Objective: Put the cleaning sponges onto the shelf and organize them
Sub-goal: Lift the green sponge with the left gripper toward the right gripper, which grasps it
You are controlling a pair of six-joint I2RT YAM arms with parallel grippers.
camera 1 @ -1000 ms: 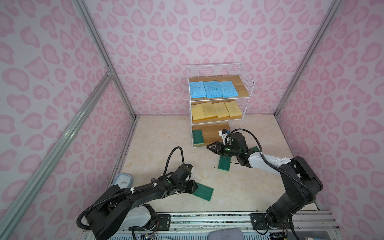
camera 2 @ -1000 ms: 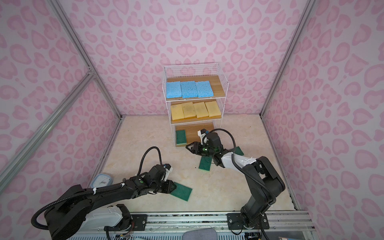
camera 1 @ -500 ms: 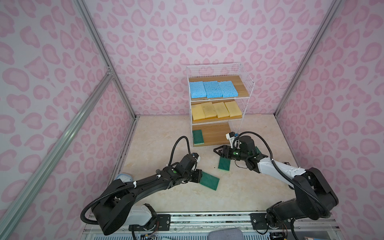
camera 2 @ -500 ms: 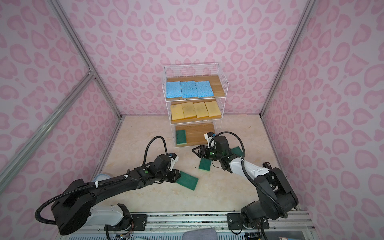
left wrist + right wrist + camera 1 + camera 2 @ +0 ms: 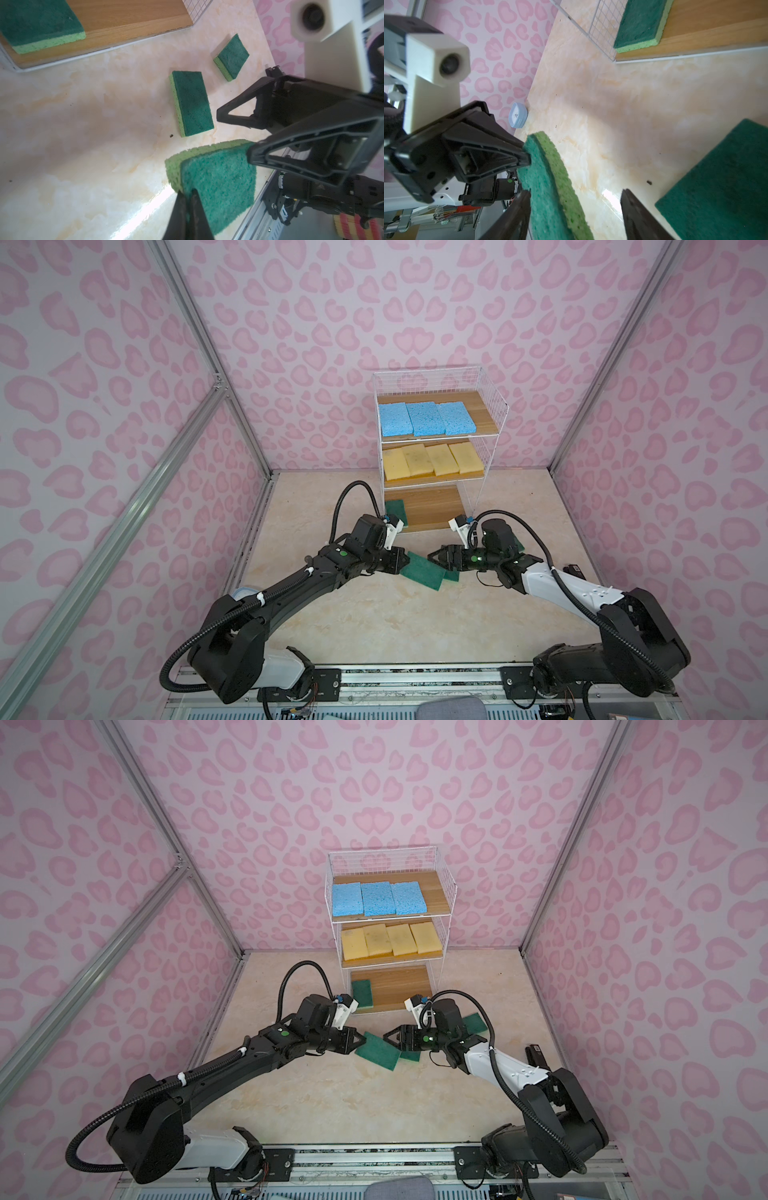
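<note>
The green sponge is in my left gripper, but the bottom shelf's open space (image 5: 434, 509) lies toward my right gripper, so that hand should take the sponge's loose end (image 5: 432, 576).
My left gripper (image 5: 401, 564) (image 5: 187, 193) is shut on one end of a dark green sponge (image 5: 424, 572) (image 5: 376, 1050) (image 5: 218, 182) and holds it above the floor. My right gripper (image 5: 434, 562) (image 5: 576, 192) faces it, open, with the sponge's free end (image 5: 546, 187) between its fingers, close to one and unclamped. Two more green sponges lie on the floor, one (image 5: 191, 101) (image 5: 716, 187) under the right gripper and one (image 5: 231, 56) (image 5: 473, 1021) behind the right arm. On the shelf (image 5: 494, 414) are three blue sponges (image 5: 424, 418), several yellow ones (image 5: 432, 460) and one green sponge (image 5: 397, 510) at the bottom left.
The shelf stands against the back wall, pink walls close in on three sides. A small blue-white box (image 5: 518, 115) sits by the left wall, and a small black device (image 5: 575, 570) lies on the floor at the right. The arm bases' rail (image 5: 415, 676) runs along the front edge.
My left gripper closed on the green sponge, lifted it off the front floor and carried it up toward the middle. My right gripper drew back from the shelf and opened wider around the sponge's end.
</note>
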